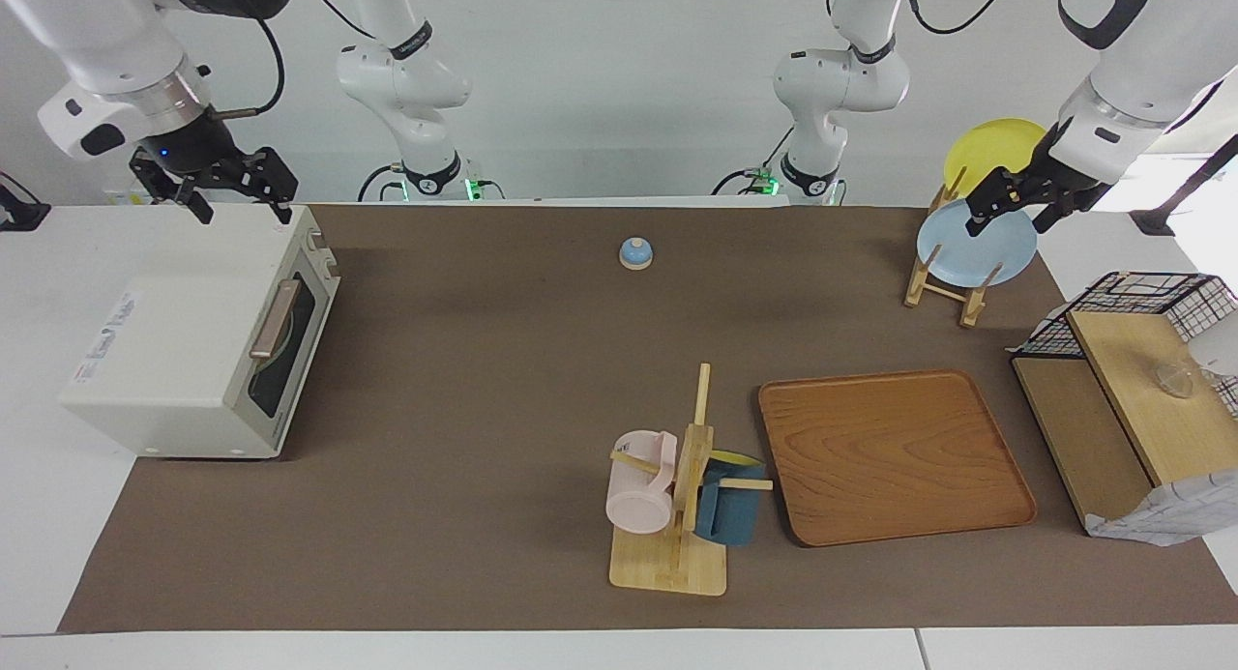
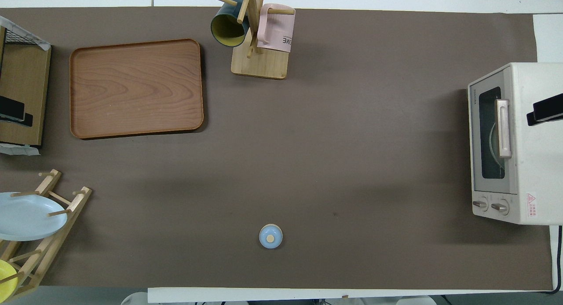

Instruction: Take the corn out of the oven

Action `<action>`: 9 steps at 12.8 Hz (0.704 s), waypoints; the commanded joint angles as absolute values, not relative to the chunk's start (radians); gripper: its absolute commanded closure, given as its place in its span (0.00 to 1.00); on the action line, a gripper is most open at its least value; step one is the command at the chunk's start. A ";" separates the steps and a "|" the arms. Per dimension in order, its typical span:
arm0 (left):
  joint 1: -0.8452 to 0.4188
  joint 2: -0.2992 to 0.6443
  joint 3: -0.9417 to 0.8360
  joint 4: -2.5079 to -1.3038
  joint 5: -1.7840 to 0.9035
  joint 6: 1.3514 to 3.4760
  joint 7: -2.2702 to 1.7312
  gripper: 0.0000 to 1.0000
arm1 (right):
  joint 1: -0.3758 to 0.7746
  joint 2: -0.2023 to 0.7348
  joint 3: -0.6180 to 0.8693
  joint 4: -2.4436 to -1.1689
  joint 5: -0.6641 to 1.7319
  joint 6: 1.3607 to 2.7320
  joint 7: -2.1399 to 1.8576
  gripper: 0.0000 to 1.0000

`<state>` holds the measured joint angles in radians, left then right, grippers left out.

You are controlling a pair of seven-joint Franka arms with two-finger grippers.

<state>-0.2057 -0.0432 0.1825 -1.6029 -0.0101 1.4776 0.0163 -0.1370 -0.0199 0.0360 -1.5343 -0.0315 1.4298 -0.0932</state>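
A pale curved edge [image 2: 492,142] can be seen through the dark glass door [image 2: 488,130], so I expect to find a plate with the corn on it when I open the oven.
The off-white oven [image 1: 193,351] stands at the right arm's end of the table with its dark glass door [image 1: 285,346] shut; it also shows in the overhead view [image 2: 528,142]. The tan handle [image 1: 274,319] lies across the door. The corn is hidden; only a pale curved edge shows through the glass. My right gripper [image 1: 240,204] hangs open and empty over the oven's top, in line with the door handle; part of it shows in the overhead view [image 2: 545,111]. My left gripper [image 1: 1006,220] waits open and empty in the air at the left arm's end, by the plate rack.
A wooden tray [image 1: 895,457] and a mug tree [image 1: 677,496] with a pink and a blue mug stand far from the robots. A small blue knobbed lid [image 1: 635,252] lies mid-table near them. A plate rack [image 1: 943,288] with a blue plate [image 1: 972,249] and a yellow plate [image 1: 991,148], and a wire-and-wood rack [image 1: 1132,390], stand at the left arm's end.
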 commanded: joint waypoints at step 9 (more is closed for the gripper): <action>-0.212 -0.049 0.187 -1.601 0.014 1.460 0.015 0.00 | -0.132 -0.081 0.040 -1.678 -0.025 1.567 -0.227 1.00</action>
